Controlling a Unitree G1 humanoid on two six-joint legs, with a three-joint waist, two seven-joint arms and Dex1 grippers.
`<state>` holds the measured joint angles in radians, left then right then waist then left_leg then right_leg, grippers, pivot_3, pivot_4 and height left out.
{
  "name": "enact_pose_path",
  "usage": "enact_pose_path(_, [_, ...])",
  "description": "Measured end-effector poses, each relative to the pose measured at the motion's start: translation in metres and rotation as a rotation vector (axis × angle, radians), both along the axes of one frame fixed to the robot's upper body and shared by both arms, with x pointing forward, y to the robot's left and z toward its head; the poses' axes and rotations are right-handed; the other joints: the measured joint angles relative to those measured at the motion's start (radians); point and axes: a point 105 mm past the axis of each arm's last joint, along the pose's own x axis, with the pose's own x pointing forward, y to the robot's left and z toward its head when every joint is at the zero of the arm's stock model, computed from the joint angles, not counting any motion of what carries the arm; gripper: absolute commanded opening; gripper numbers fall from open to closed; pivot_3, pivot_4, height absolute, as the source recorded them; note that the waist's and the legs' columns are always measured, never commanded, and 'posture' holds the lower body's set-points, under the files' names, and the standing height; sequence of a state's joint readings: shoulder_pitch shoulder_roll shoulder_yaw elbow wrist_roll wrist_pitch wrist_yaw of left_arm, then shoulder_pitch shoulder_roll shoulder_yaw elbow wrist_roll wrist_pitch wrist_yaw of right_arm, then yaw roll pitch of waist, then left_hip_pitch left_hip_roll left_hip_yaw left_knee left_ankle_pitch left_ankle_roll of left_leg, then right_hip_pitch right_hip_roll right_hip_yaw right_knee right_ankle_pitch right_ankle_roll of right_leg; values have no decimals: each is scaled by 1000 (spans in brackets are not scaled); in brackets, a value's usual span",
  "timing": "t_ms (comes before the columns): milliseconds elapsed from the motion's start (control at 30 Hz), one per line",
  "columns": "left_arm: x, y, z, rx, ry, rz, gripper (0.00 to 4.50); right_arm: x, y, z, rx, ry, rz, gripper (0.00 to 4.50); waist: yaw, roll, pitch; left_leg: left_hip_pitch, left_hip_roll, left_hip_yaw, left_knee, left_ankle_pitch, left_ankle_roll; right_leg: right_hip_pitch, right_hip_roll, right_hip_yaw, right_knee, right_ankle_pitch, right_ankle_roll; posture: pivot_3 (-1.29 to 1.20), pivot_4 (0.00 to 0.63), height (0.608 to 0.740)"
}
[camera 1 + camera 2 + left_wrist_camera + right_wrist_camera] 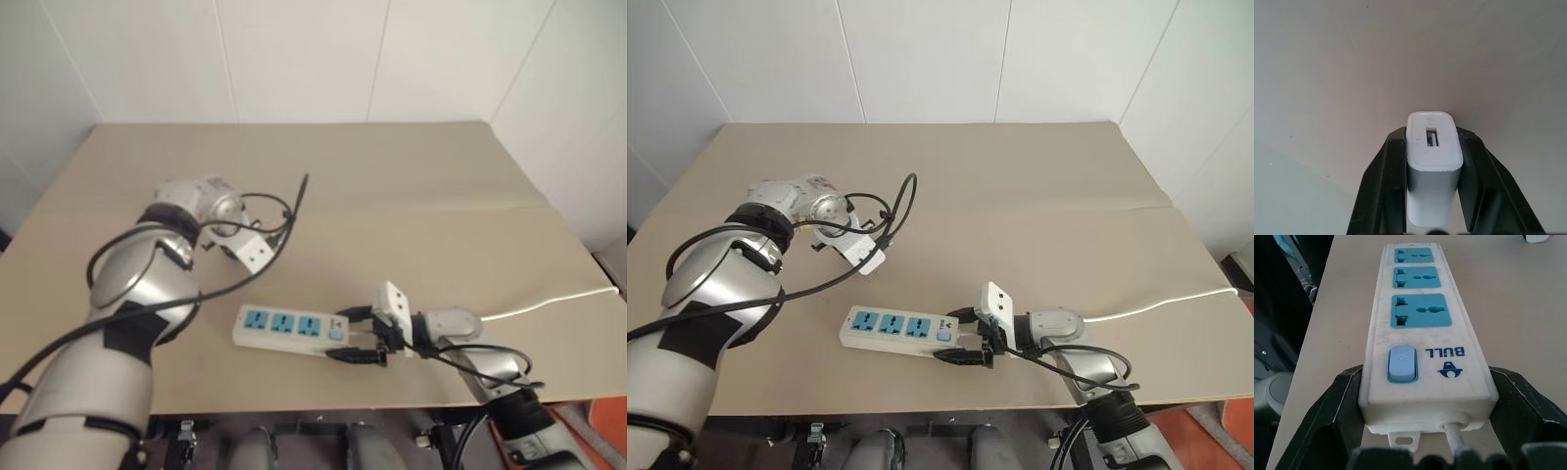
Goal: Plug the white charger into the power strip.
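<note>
My left gripper should level out and bring the white charger [1434, 159] over the socket [310, 325] nearest the switch, because the gripper is pointing steeply down beyond the power strip.
The white charger [1432, 166] sits between the two black fingers of my left gripper [1432, 134], which is shut on its sides; its USB-slot face shows above the fingers. In the head views that gripper [219, 242] hangs over the left middle of the tan table and hides the charger. The power strip [289, 328] lies near the table's front edge, with three blue sockets and a pale blue switch [1401, 363]. My right gripper [1425, 382] is shut on the strip's switch end, one finger against each long side.
The strip's thin white cord [549, 302] runs right across the table [392, 196] and off its right edge. Black cables [279, 220] loop around my left wrist. White walls stand behind the table, and its front edge lies just below the strip.
</note>
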<state>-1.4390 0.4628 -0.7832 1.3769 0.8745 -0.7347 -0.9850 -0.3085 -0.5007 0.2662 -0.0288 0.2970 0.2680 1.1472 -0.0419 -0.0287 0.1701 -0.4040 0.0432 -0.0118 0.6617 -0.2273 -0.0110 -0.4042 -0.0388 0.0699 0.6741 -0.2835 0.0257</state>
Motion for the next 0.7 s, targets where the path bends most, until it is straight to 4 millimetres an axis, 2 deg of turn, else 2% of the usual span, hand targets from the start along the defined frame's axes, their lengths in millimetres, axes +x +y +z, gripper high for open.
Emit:
enact_pose_path(100, [-3,-9,7,-110,34,18,1021,0,0,0,-1,0,3,3399,0,0,0,0,0,0,0,0,0,0,0,0,0,0,0,0,150,740])
enact_pose_path(200, [-8,-26,30,-309,89,31,1021,2,0,1,-3,-1,7,3399,-2,0,0,0,0,0,0,0,0,0,0,0,0,0,0,0,150,740])
enact_pose_path(300, [-17,-44,65,-580,175,28,1021,4,1,1,-4,-1,14,3399,-5,0,0,1,0,0,0,0,0,0,0,0,2,0,0,0,150,740])
enact_pose_path(367, [-26,-57,102,-899,270,-6,1021,5,2,1,-3,-3,22,3399,-7,0,0,1,0,0,1,0,0,0,0,0,3,0,0,0,150,740])
enact_pose_path(467, [-34,-63,140,-1171,326,-62,1021,6,1,0,-4,-4,27,3399,-7,0,0,2,1,0,3,0,0,0,0,0,5,0,0,0,150,740])
enact_pose_path(500, [-37,-62,148,-1237,350,-71,1021,6,1,0,-5,-5,28,3399,-7,0,0,2,1,0,3,0,0,1,0,0,6,0,0,0,150,740])
enact_pose_path(533, [-42,-59,152,-1315,389,-82,1021,6,2,0,-6,-7,31,3399,-10,2,-1,4,1,0,3,0,0,2,0,1,6,0,0,0,150,740])
enact_pose_path(600, [-50,-51,144,-1421,499,-51,1021,7,2,-1,-8,-17,34,3399,-12,3,-2,5,1,0,3,0,0,3,0,1,7,-1,1,0,150,740])
enact_pose_path(700, [-64,-43,109,-1527,724,59,1021,8,1,-1,-9,-37,36,3399,-10,3,-2,4,1,-2,7,0,0,3,0,0,8,-1,1,0,150,740])
